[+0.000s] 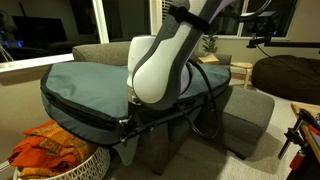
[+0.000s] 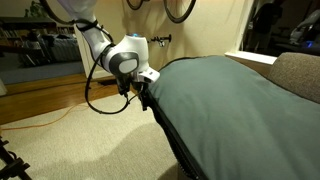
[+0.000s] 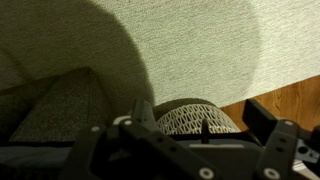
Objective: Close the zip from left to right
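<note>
My gripper's open finger ends reach far past the zip pull, so I should rise slightly and close them on it before pulling it along the black-trimmed edge (image 1: 165, 119).
A huge teal-grey padded bag (image 1: 85, 85) lies over a grey sofa and shows in both exterior views (image 2: 240, 110). The zip (image 1: 85, 118) runs as a dark line along its black-trimmed edge (image 2: 170, 140). My gripper (image 1: 128, 122) is down at that edge, at the bag's corner (image 2: 143, 93). In the wrist view its dark fingers (image 3: 203, 120) stand wide apart, open. A small dark upright tab (image 3: 204, 130) shows between them; I cannot tell whether it is the zip pull. Nothing is gripped.
A white mesh basket (image 1: 60, 165) with orange cloth (image 1: 50, 145) stands on the floor beside the sofa (image 1: 245, 115) and shows below the gripper (image 3: 190, 118). Black cables (image 2: 95, 95) hang off the arm. Carpet (image 2: 70, 150) and wood floor (image 3: 285, 100) lie around.
</note>
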Robot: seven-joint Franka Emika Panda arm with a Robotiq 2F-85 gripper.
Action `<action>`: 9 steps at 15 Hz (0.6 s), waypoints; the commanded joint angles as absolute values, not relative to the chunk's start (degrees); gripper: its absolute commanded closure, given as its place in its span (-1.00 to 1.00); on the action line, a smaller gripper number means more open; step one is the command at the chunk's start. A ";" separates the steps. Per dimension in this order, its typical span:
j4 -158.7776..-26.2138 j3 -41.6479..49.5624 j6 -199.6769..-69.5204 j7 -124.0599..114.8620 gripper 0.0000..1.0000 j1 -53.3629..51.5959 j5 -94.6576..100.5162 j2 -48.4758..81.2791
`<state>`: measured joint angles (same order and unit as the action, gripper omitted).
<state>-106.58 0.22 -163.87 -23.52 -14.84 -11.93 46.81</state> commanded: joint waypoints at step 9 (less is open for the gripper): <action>-117.92 5.61 -172.12 -28.39 -1.00 -22.80 -12.56 41.48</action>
<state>-112.38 2.50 -171.25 -26.31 -19.83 -12.20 46.35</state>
